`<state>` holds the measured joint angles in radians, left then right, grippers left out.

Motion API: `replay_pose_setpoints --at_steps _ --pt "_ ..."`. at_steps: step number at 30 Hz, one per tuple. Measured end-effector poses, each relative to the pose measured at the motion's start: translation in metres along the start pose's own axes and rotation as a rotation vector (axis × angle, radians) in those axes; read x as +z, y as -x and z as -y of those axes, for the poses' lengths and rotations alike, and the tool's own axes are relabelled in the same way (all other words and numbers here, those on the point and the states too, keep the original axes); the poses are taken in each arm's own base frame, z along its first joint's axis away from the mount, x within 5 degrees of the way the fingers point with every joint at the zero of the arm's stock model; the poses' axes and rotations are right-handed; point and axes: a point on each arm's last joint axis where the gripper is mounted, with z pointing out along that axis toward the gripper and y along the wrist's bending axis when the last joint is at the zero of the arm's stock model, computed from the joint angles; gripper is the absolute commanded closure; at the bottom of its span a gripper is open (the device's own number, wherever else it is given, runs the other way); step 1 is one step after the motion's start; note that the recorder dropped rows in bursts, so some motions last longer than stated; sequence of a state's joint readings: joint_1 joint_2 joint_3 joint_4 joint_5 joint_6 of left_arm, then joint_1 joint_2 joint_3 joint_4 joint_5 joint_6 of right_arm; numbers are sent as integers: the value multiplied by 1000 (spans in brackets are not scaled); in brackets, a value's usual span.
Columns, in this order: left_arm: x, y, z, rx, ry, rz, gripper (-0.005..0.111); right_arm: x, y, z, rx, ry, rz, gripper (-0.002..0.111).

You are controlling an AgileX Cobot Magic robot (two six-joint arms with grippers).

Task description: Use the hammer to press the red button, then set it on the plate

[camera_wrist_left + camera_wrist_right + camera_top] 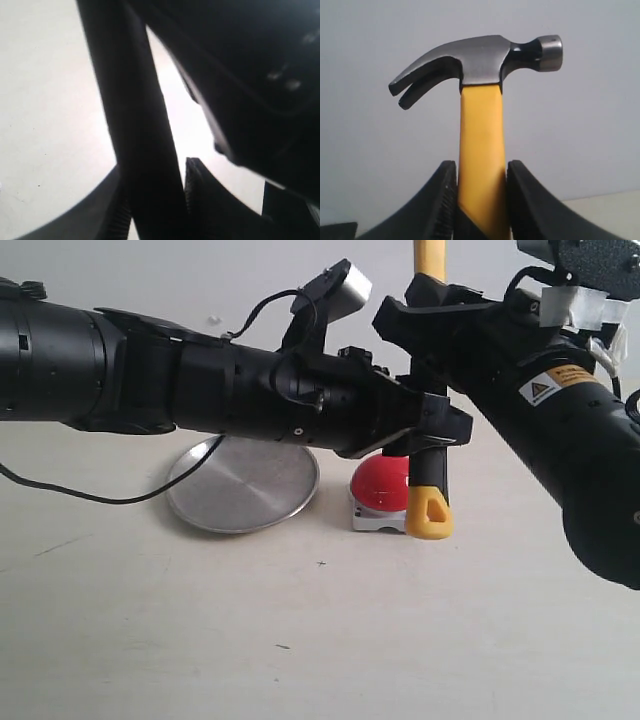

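My right gripper needs to open from the yellow handle (430, 258), which it is holding below the head, and move back before my left gripper swings the head toward the red button (382, 483).
The hammer (430, 502) hangs upright above the table, its yellow butt end just in front of the red button (379, 483). Its head is out of the exterior view's top. My right gripper (427, 308) is shut on the yellow upper handle (480, 145), with the dark steel head (480, 62) above the fingers. Reaching across from the left, my left gripper (432, 430) is shut on the black lower grip (142, 140), which fills the gap between its fingers (202, 192). The silver plate (243, 487) lies on the table left of the button, partly hidden behind the left arm.
Both arms cross above the plate and button. A black cable (90, 498) loops down from the left arm, above the table. The pale tabletop (320, 640) stretches toward the front.
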<state>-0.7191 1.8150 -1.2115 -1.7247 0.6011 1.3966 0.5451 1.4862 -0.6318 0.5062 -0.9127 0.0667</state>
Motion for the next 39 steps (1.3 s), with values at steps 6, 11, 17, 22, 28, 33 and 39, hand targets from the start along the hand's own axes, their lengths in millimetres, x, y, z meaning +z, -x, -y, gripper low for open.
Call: replay_pose_setpoints --at_steps 6,11,17,22,28,33,39 --pt "0 1 -4 47 41 7 107 -1 -3 3 3 -37 -47 47" --pt "-1 2 -9 78 99 14 107 -1 -7 9 57 -105 -90 46" --pt "-2 3 -14 105 159 20 107 -2 -12 12 50 -139 -144 46" --pt "-3 4 -21 111 233 26 107 -3 -15 15 -26 -163 -184 46" --pt "-8 8 -28 124 276 37 107 -8 -12 22 -112 -260 -224 46" --pt "-29 18 -31 153 351 81 107 -19 7 20 -167 -272 -236 46" --pt "-51 6 -34 192 464 62 107 -42 36 14 -184 -199 -219 51"
